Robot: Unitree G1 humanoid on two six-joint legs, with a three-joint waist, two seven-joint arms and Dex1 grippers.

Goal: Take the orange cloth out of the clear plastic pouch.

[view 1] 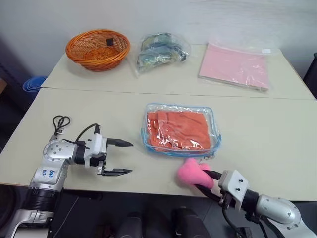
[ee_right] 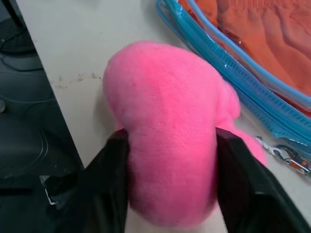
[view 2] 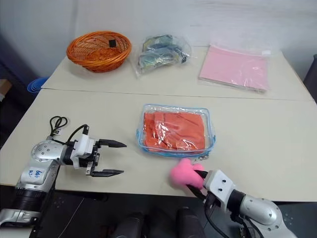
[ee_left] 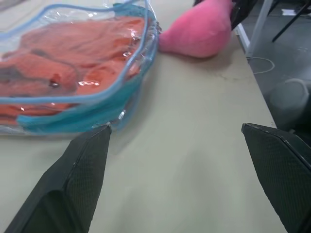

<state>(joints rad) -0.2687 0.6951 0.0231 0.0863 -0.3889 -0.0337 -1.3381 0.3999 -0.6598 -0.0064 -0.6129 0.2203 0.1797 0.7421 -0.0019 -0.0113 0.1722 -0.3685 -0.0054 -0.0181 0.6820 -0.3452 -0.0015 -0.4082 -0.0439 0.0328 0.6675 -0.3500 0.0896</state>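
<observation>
The pouch's blue rim (ee_left: 131, 68) has a teal zipper band (ee_left: 92, 116) running under it, so the rim will bend up and the pouch's unzipped side will open wide when I lift it.
The clear plastic pouch (view 1: 181, 130) lies flat in the middle of the table, blue-edged, with the orange cloth (view 1: 177, 130) folded inside it. Its pink plush heart (view 1: 192, 172) rests at the pouch's near right corner, by the table's front edge. My right gripper (ee_right: 167, 145) is shut on the heart, one black finger pressed into each side. My left gripper (view 1: 120, 157) hovers over the table left of the pouch, open and empty, fingers pointing toward the pouch (ee_left: 73, 73).
An orange wicker basket (view 1: 97, 49) stands at the back left. A wrinkly clear bag (view 1: 161, 50) with blue-green contents lies beside it. A flat clear bag of pink sheets (view 1: 235, 67) sits back right. A seam runs across the table behind the pouch.
</observation>
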